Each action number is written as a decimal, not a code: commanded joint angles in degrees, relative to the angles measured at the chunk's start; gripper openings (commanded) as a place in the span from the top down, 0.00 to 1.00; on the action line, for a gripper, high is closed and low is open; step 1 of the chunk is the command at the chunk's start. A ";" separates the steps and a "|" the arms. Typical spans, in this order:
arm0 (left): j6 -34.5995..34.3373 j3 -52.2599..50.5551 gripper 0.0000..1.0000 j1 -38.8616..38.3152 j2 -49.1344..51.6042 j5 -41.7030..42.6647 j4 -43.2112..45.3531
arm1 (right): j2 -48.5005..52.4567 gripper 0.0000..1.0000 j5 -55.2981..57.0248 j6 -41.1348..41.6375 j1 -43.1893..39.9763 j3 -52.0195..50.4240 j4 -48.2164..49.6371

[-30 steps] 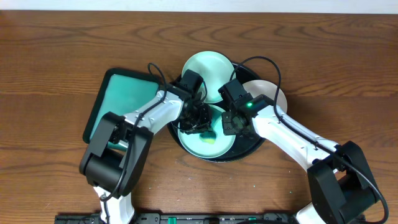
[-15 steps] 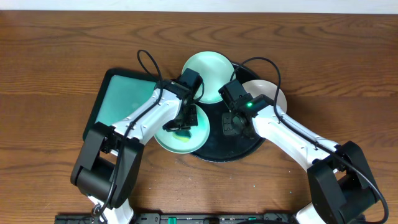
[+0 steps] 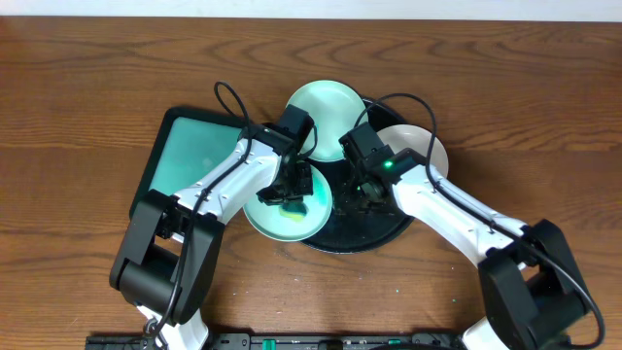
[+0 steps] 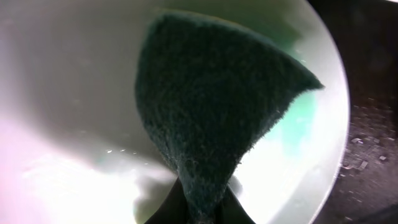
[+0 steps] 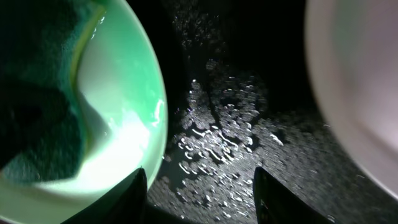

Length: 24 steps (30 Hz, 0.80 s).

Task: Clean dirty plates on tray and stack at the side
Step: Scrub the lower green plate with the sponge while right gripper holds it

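Note:
The pale mint plate overhangs [image 3: 266, 220] the black tray's rim, so the robot should move the plate inside and grip its inner edge [image 3: 329, 202] with the right gripper before scrubbing.
The round black tray [image 3: 384, 228] holds three plates. A mint plate [image 3: 326, 107] lies at its back and a white plate [image 3: 423, 146] at its right. The third, pale mint plate [image 3: 277, 222] overhangs the tray's left rim. My left gripper [image 3: 292, 190] is shut on a dark green scouring pad [image 4: 211, 112] that presses on this plate [image 4: 74, 93]. My right gripper [image 5: 202, 196] stands open just above the wet tray floor [image 5: 230, 143], nothing between its fingers [image 5: 134, 199]. The mint plate [image 5: 118, 124] is to its left and the white plate [image 5: 360, 93] to its right.
A rectangular teal tray [image 3: 190, 160] with a dark rim lies on the wooden table, left of the black tray and under the left arm. Black cables loop above both wrists. Water drops cover the black tray's floor.
The pale mint plate has slid left from the tray's front middle to its left rim, along with my left gripper and pad. My right gripper has opened over the tray floor.

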 commanded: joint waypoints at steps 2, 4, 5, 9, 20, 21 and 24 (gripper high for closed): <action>0.48 -1.01 0.93 -1.14 0.24 5.84 1.57 | 5.49 0.55 -6.82 3.82 0.52 0.09 2.25; 0.33 -1.01 0.93 -2.23 0.24 5.73 2.21 | 8.74 0.83 -8.57 4.00 0.85 0.09 2.58; 0.33 -1.01 0.93 -2.47 0.24 5.73 2.25 | 9.44 0.95 -8.57 4.00 0.85 0.09 2.49; 0.37 -0.92 0.93 -2.75 0.22 5.70 2.36 | 10.34 0.99 -5.31 3.23 0.17 0.11 1.64; 3.19 1.86 0.87 -2.64 -5.97 0.70 -2.12 | 3.32 0.99 13.64 -4.44 -4.44 0.13 -3.10; 3.17 1.84 0.87 -2.64 -6.34 -0.37 -2.64 | 3.23 0.99 14.62 -4.44 -4.44 0.13 -3.15; 3.13 1.77 0.87 -2.64 -6.45 -4.20 -5.03 | 3.26 0.99 15.21 -4.46 -4.44 0.13 -3.21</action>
